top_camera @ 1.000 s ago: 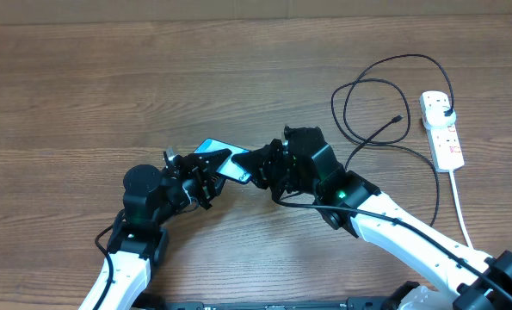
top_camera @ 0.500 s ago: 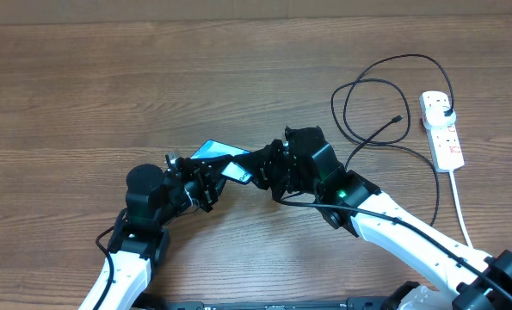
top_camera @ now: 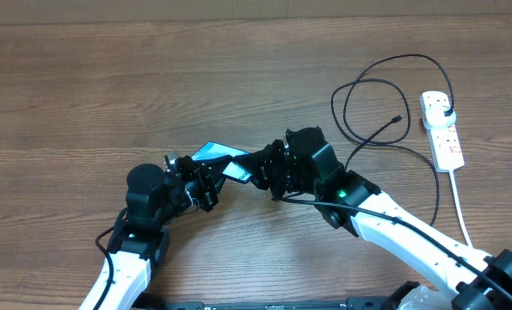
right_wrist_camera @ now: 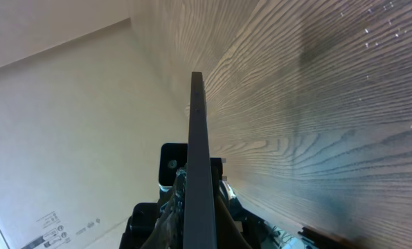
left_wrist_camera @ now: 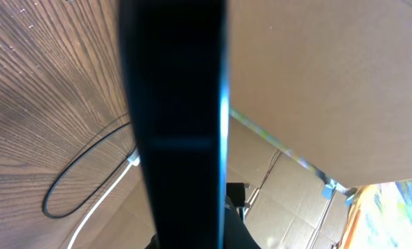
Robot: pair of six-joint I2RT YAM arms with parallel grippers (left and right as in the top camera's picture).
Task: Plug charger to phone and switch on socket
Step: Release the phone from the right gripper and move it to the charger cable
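Observation:
The phone's end [top_camera: 240, 175] that the charger must enter is covered by my right gripper, so it should open and get the charger's connector [top_camera: 397, 119] while my left gripper keeps the phone.
The phone [top_camera: 214, 151] is lifted off the table and tilted, its teal screen partly showing between the two arms. My left gripper [top_camera: 206, 178] is shut on its left end, and my right gripper [top_camera: 257, 169] is shut on its right end. In the left wrist view the phone [left_wrist_camera: 178, 124] is a dark edge-on bar. In the right wrist view it is a thin grey edge [right_wrist_camera: 199, 159] between the fingers [right_wrist_camera: 200, 207]. The charger [top_camera: 385, 90] lies in black loops at the right, its connector tip [top_camera: 399, 118] free on the table. Its plug [top_camera: 446, 110] sits in the socket [top_camera: 443, 138].
The socket's thick white cord [top_camera: 459, 200] runs toward the front right edge, and it also shows in the left wrist view [left_wrist_camera: 107, 198] beside the black cable [left_wrist_camera: 74, 176]. Cardboard boxes [left_wrist_camera: 316, 83] stand beyond the table.
The phone has stayed between the two grippers. My left gripper has shifted slightly right. Cable and socket have not moved.

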